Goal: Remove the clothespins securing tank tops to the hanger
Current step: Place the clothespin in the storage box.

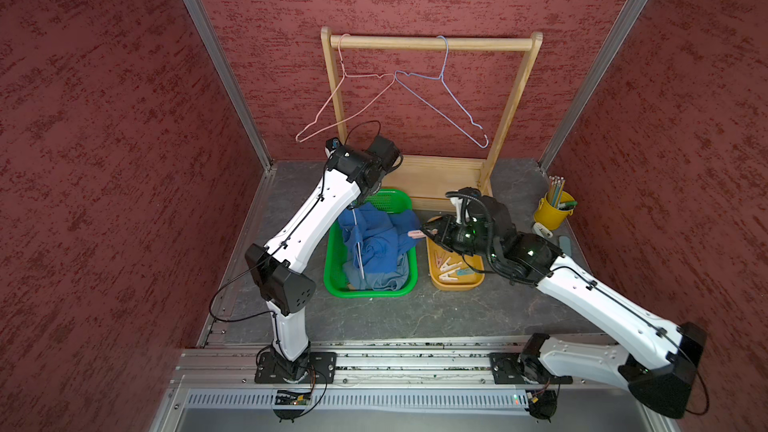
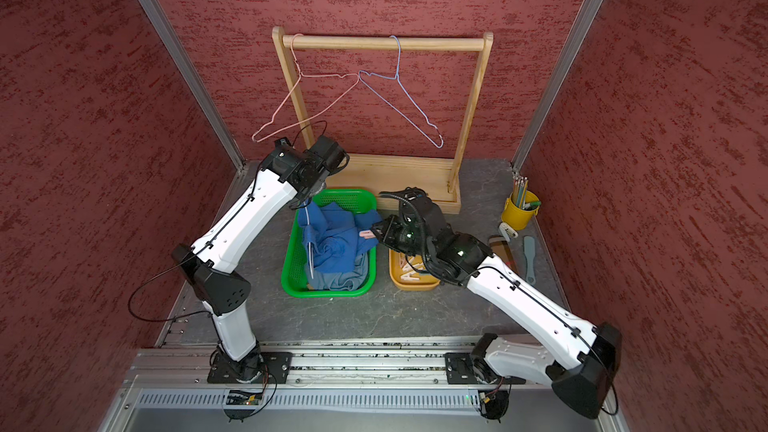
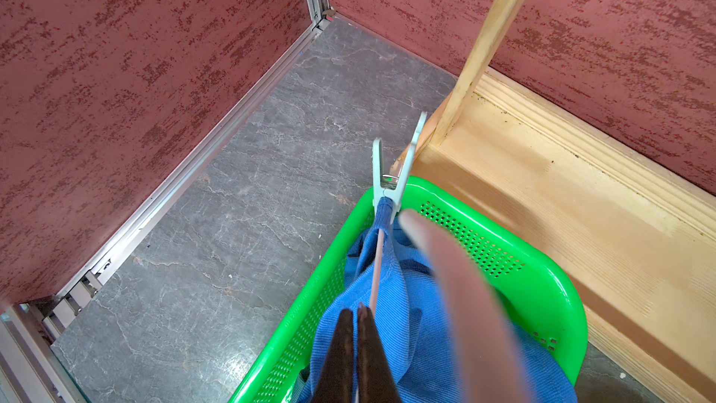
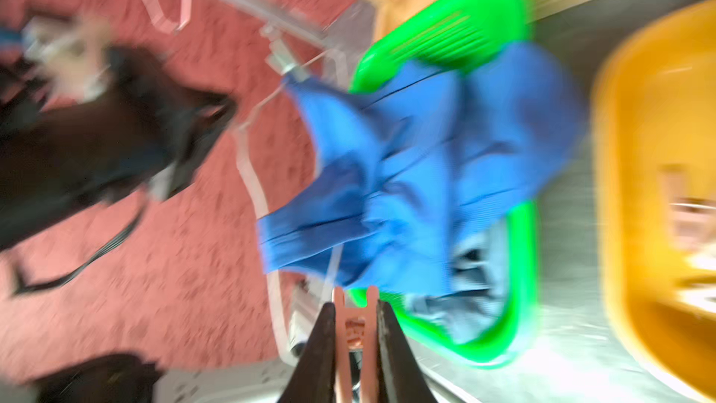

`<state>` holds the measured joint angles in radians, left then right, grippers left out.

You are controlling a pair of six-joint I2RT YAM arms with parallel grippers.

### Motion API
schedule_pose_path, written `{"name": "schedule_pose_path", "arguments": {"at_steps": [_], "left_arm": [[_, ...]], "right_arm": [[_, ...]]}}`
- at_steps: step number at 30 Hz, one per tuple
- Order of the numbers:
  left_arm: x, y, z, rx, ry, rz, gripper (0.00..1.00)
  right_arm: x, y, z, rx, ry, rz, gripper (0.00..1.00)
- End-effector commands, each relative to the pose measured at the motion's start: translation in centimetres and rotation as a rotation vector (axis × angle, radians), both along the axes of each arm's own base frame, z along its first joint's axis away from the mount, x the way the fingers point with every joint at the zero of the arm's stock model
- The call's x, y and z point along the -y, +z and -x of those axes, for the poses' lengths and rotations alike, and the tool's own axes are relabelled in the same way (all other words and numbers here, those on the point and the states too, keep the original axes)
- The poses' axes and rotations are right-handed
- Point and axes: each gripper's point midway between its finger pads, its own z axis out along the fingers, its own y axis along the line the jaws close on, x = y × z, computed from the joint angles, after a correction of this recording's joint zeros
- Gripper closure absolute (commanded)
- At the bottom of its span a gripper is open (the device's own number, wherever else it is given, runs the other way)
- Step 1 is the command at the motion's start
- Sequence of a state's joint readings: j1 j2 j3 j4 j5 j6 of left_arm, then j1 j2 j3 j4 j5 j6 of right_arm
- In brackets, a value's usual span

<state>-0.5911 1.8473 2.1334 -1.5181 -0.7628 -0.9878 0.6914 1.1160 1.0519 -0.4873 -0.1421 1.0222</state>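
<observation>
My right gripper should hold the hanger (image 1: 358, 249) while my left gripper takes the teal clothespin's handles (image 3: 378, 158), because they point away from my left gripper on the wire.
A royal blue tank top (image 1: 374, 234) lies bunched on a grey-blue tank top (image 1: 382, 278) in the green basket (image 1: 332, 259). A thin white hanger (image 1: 359, 251) runs through the blue fabric. My left gripper (image 3: 355, 310) is shut on the hanger's wire (image 3: 377, 265) above the basket. A pale teal clothespin (image 3: 391, 172) clamps a blue strap to that wire just beyond the fingertips. My right gripper (image 4: 355, 306) is shut on a pink clothespin (image 4: 355, 327), held at the basket's right rim in both top views (image 1: 415, 233) (image 2: 366, 234). The right wrist view is motion-blurred.
A yellow tray (image 1: 457, 286) right of the basket holds several loose clothespins (image 1: 446, 268). Behind stands a wooden rack (image 1: 432, 43) with a bare pink hanger (image 1: 345, 101) and a bare blue hanger (image 1: 444, 97). A yellow cup of pencils (image 1: 552, 209) sits at the far right.
</observation>
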Motion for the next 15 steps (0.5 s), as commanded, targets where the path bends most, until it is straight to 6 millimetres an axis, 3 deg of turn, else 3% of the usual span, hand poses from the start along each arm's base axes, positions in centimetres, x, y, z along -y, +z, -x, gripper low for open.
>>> {"name": "schedule_pose_path", "arguments": {"at_steps": [1,6,9,11,12,13,15], "left_arm": [[0.5,1.5,0.0,0.050,-0.030,0.021,1.00],[1.6,1.4,-0.2,0.043,-0.071,0.055,1.00],[2.2,1.4,-0.1,0.024,-0.083,0.076,1.00],[2.6,1.7,-0.1,0.021,-0.093,0.072,1.00],[2.8,1.8,0.0,0.023,-0.096,0.072,1.00],[2.9,1.9,0.1,0.024,-0.099,0.074,1.00],[3.1,2.1,0.3,0.025,-0.098,0.080,1.00]], "right_arm": [[4.0,-5.8,-0.5,-0.113,-0.055,0.111,0.80],[8.8,-12.2,-2.1,-0.203,-0.116,0.259,0.79],[10.4,-14.9,-2.4,-0.254,-0.122,0.349,0.74],[10.7,-16.1,-2.6,-0.279,-0.110,0.401,0.55],[10.9,-16.7,-2.5,-0.299,-0.095,0.431,0.37],[11.1,-17.0,-2.6,-0.311,-0.089,0.460,0.26],[11.8,-16.4,-2.9,-0.316,-0.095,0.517,0.16]]}}
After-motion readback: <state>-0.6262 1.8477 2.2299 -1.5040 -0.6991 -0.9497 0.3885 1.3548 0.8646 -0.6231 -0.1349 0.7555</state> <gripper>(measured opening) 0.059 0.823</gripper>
